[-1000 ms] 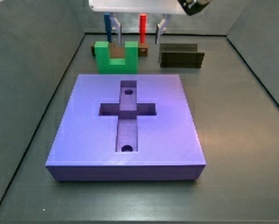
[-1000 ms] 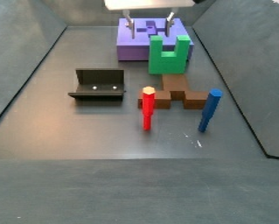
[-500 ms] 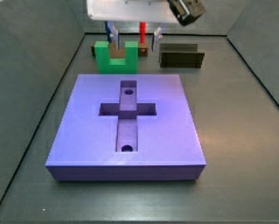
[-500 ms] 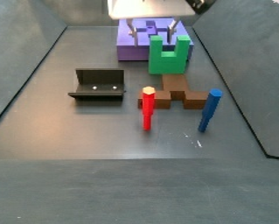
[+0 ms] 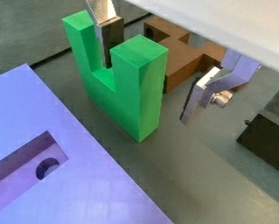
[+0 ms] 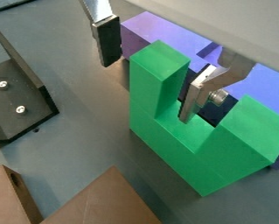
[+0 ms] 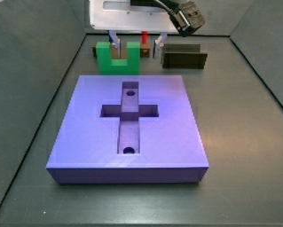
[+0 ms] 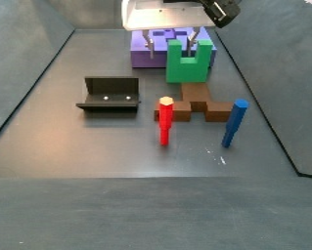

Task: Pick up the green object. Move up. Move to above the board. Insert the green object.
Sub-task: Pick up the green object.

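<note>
I expect the green object to keep its pegs [image 7: 134, 51] above the cross-shaped slot when I insert it, because the purple board [image 7: 127, 176] is thinner than the green object is tall.
The green object [image 7: 115, 57] stands upright on the floor just beyond the far end of the purple board [image 7: 129, 124]; it also shows in a side view [image 8: 189, 61]. My gripper [image 7: 137, 41] is open and low around it. In both wrist views one prong [image 5: 139, 66] [image 6: 159, 83] stands between the fingers. One finger [image 5: 108, 24] is in the notch and the other finger [image 5: 207, 91] is outside the prong, with a gap. In a wrist view the fingers [image 6: 104, 39] do not touch the block. The gripper [image 8: 171, 41] holds nothing.
A dark olive-brown block [image 7: 184, 58] lies to the right of the green object. A brown block [image 8: 200, 103], a red peg [image 8: 165, 119] and a blue peg [image 8: 233, 123] stand close by. The fixture [image 8: 110, 95] stands on the floor. Grey walls enclose the floor.
My gripper has come down over the green object, from above it to level with its prongs. The jaws stay open. No object has moved.
</note>
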Controlling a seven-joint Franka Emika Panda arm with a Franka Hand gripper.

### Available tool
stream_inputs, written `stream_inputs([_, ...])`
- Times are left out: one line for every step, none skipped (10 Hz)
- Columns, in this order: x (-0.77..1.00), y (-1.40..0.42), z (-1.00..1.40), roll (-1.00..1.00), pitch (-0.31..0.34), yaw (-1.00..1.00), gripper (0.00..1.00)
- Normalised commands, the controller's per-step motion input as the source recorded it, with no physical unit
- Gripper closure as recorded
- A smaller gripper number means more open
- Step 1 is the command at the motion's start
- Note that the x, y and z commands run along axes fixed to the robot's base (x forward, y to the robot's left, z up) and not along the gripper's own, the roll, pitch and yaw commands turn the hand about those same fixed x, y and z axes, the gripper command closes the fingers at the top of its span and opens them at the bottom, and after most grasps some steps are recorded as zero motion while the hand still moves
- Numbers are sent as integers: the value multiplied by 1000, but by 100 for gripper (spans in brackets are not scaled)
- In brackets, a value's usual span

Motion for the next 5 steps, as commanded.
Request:
stream_inputs([0, 0, -111, 0, 0, -83, 0])
stream_inputs([0, 0, -109, 0, 0, -89, 0])
stream_inputs([0, 0, -51, 0, 0, -74, 0])
stream_inputs([0, 0, -40, 0, 0, -74, 0])
stream_inputs([0, 0, 0, 0, 0, -29, 0])
